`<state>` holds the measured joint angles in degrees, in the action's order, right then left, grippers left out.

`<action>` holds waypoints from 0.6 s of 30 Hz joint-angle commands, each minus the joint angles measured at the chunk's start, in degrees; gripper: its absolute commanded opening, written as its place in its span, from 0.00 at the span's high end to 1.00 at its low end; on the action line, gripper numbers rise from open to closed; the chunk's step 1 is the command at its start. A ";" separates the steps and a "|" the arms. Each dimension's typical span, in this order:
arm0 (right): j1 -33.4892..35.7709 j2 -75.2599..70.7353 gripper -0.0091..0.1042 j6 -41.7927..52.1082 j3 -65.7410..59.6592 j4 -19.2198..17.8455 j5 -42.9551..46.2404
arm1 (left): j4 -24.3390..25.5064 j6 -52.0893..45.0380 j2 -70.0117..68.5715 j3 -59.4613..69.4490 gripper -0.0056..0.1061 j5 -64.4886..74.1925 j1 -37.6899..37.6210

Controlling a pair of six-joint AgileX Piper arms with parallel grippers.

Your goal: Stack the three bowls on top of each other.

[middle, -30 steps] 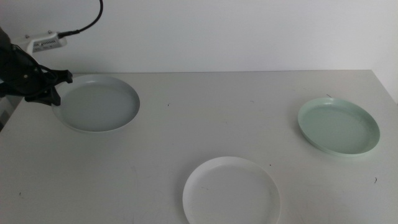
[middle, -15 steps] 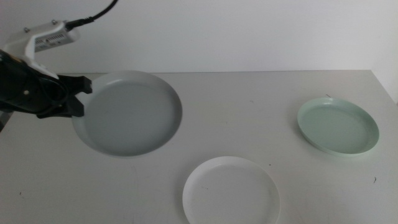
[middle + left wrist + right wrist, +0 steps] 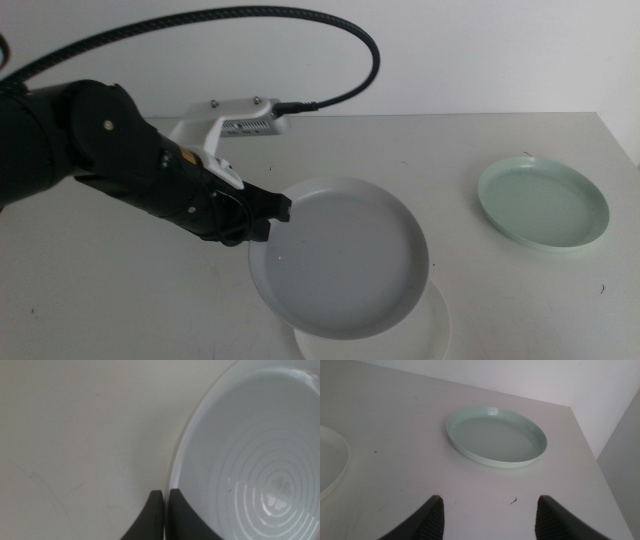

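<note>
The grey-blue bowl (image 3: pixel 340 258) is facing up and overlapping the white bowl, so my left gripper should go on lowering it toward the white bowl's crescent (image 3: pixel 425 328) until the rims of the bowls line up.
My left gripper (image 3: pixel 268 214) is shut on the far-left rim of the grey-blue bowl (image 3: pixel 340 255) and holds it tilted just above the white bowl (image 3: pixel 432 332). Only a thin crescent of the white bowl shows beneath it at the front of the table. In the left wrist view the two jaws (image 3: pixel 163 494) are pressed together on the rim of the grey-blue bowl (image 3: pixel 250 455). The mint green bowl (image 3: pixel 545 203) rests at the right of the table. My right gripper (image 3: pixel 490 499) hangs open and empty a little short of the mint green bowl (image 3: pixel 495 435); this arm is out of the middle view.
The left arm's black cable (image 3: pixel 300 30) arcs over the back of the table. The table's right edge (image 3: pixel 625 140) runs close behind the mint green bowl. A pale bowl rim (image 3: pixel 332 467) shows at the side of the right wrist view; which bowl it is I cannot tell.
The left gripper has carried the grey-blue bowl from the table's back left, rightward and toward the front, until it hangs over the white bowl and covers most of it.
</note>
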<state>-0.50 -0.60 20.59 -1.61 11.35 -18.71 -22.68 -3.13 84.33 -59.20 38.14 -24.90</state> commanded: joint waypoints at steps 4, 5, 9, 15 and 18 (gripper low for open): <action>-0.37 -1.52 0.50 0.59 0.35 -0.16 4.19 | -2.52 0.93 2.37 -1.22 0.95 -5.65 -4.61; -0.37 -1.52 0.50 0.59 0.35 -0.16 4.19 | -2.52 0.93 3.28 -1.22 0.95 -6.35 -5.24; -0.37 -1.52 0.50 0.59 0.35 -0.16 4.19 | -3.25 0.93 6.33 -1.22 0.95 -6.78 -6.17; -0.37 -1.52 0.50 0.59 0.35 -0.16 4.19 | -4.19 0.27 10.14 -1.22 0.95 -6.89 -6.17; -0.37 -1.52 0.50 0.59 0.35 -0.16 4.19 | -4.58 0.21 11.40 -1.22 0.95 -7.16 -6.17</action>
<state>-0.50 -0.60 20.59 -1.61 11.35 -18.71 -25.31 -3.14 97.65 -59.20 32.82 -30.92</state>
